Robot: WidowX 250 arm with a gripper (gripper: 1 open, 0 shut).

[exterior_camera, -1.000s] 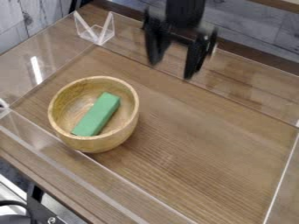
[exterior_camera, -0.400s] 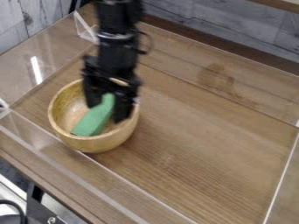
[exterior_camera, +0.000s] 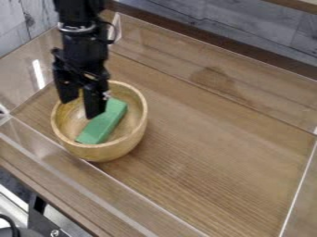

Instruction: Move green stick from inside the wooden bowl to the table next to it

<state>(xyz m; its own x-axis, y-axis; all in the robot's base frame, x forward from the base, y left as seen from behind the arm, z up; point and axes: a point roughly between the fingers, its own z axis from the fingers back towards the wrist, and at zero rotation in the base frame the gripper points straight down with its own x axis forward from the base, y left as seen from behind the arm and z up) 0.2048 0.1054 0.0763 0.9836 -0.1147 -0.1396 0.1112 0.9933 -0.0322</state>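
Both open fingers of my gripper hang between the bowl's rim and the green stick. I need to move them over the stick's middle [exterior_camera: 103,123] before I close them.
The green stick [exterior_camera: 103,123] lies flat inside the wooden bowl [exterior_camera: 128,142], slanting from lower left to upper right. The bowl sits at the left of the brown wood-grain table [exterior_camera: 223,130]. My black gripper [exterior_camera: 77,97] points straight down over the bowl's far left part, its two fingers open. One finger hangs by the bowl's left rim, the other just left of the stick's upper end. Nothing is between the fingers. The arm hides part of the bowl's back rim.
Clear acrylic walls [exterior_camera: 25,139] edge the table on the left, front and right. A grey plank wall runs behind. Bare tabletop stretches to the right of the bowl.
The gripper has swung from the upper right of the table down and left to the bowl, ending over its left side. Its fingers stayed open. The stick and bowl have not moved.
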